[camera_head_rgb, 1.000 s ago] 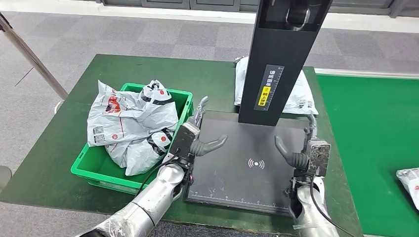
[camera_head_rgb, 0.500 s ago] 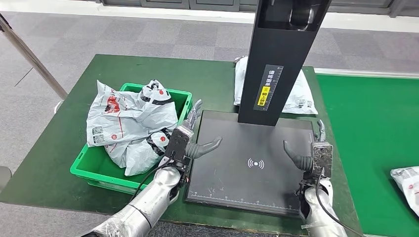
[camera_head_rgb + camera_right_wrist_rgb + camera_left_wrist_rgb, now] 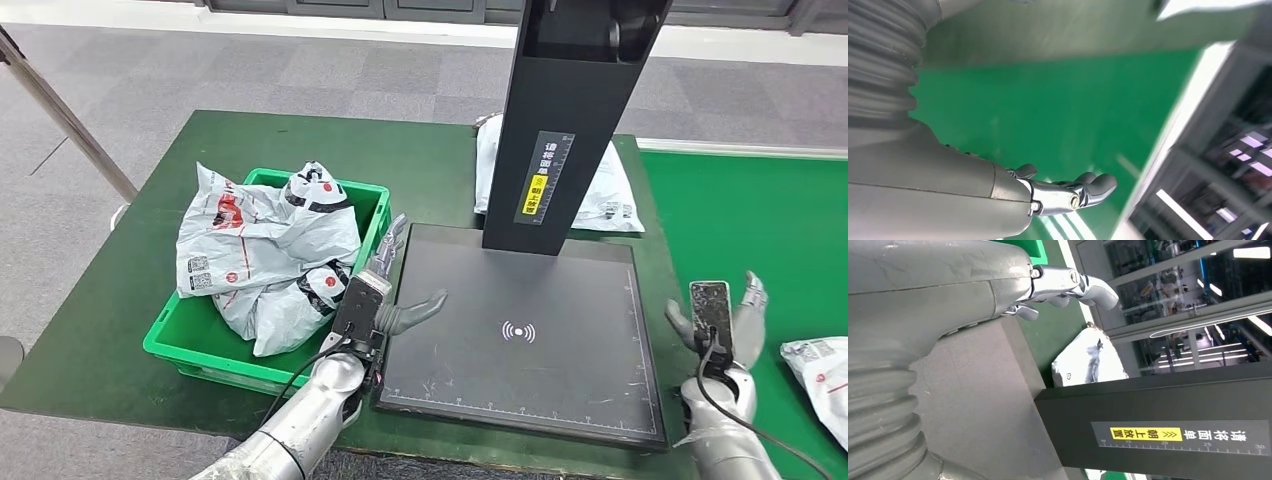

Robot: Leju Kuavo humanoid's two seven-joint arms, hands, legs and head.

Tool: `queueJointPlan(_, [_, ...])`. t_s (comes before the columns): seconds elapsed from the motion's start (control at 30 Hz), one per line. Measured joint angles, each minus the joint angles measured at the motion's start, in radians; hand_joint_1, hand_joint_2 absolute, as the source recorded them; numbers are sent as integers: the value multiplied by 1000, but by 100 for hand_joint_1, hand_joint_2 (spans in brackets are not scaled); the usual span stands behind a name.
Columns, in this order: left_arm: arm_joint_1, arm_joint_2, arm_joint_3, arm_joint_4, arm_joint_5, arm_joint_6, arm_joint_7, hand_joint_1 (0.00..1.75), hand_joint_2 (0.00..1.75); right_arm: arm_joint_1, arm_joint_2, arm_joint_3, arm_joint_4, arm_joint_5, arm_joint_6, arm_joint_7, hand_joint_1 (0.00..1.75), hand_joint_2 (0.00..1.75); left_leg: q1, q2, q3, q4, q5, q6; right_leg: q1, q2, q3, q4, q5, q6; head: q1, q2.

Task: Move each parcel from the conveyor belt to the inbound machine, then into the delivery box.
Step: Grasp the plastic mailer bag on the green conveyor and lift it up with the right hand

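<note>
I expect the grey parcel [image 3: 820, 380] to rest on top and overhang the delivery box's rim when I bring it over, since parcels heap [image 3: 270, 240] above the delivery box's rim.
The inbound machine's black scan plate [image 3: 520, 330] lies bare under its black pillar [image 3: 560, 130]. My left hand [image 3: 385, 290] hovers open over the plate's left edge, thumb pointing inward; its fingers [image 3: 1073, 282] hold nothing. My right hand [image 3: 720, 320] is open and empty beside the plate's right side, at the edge of the green conveyor belt [image 3: 760, 250]. A grey parcel [image 3: 815, 370] lies on the belt at the far right, partly cut off. The green delivery box [image 3: 190, 350] holds several grey parcels [image 3: 265, 250]. Another parcel [image 3: 605, 195] lies behind the pillar.
A slanted metal pole [image 3: 60, 110] stands at the far left beyond the green table [image 3: 120, 290]. The delivery box sits close against the plate's left side. The pillar rises from the plate's far edge. Grey carpet floor lies beyond.
My right hand has swung rightward off the scan plate toward the belt. My left hand has drawn back slightly toward me. The belt parcel has crept further into view.
</note>
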Motion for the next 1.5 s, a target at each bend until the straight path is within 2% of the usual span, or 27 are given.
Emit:
queueJointPlan(0.2, [6,0,0,-8,13,-24,-6,0,175,-41,-47,-21,103,102,-53,107,0,175,0,1,1,0,0,0,0,0,1,0,0,0,0,0])
queueJointPlan(0.4, [8,1,0,-11,17,-34,-6,0,175,-54,-75,-36,156,141,-72,152,0,175,0,1,1,0,0,1,0,0,1,0,0,0,0,0])
queueJointPlan(0.57, [10,0,-1,-17,23,-52,-4,0,175,-55,-110,-37,197,216,-90,278,0,175,0,0,1,0,1,1,0,-1,2,0,0,0,0,0])
queueJointPlan(0.8, [12,0,-2,-19,27,-64,0,0,175,-53,-148,-37,235,268,-100,371,0,175,-1,0,2,0,0,1,-1,0,2,0,0,0,0,0])
queueJointPlan(1.0, [11,0,-3,-19,38,-71,3,0,175,-33,-184,-37,263,356,-113,510,0,175,-1,0,2,0,0,1,-1,-1,2,0,-1,1,0,0])
queueJointPlan(1.17, [12,1,-3,-19,50,-75,3,0,175,-9,-215,-37,282,423,-82,619,0,175,-1,0,2,0,0,1,-1,-1,2,0,-1,1,0,0])
queueJointPlan(1.43, [41,10,-3,-19,77,-73,-5,0,175,18,-241,-37,299,440,28,683,0,175,-1,1,2,0,0,1,-1,1,0,0,0,1,0,0])
queueJointPlan(1.5, [46,13,-3,-19,82,-73,-6,0,175,24,-246,-37,301,428,78,686,87,175,-1,1,1,0,0,1,-1,1,0,0,-1,1,0,0])
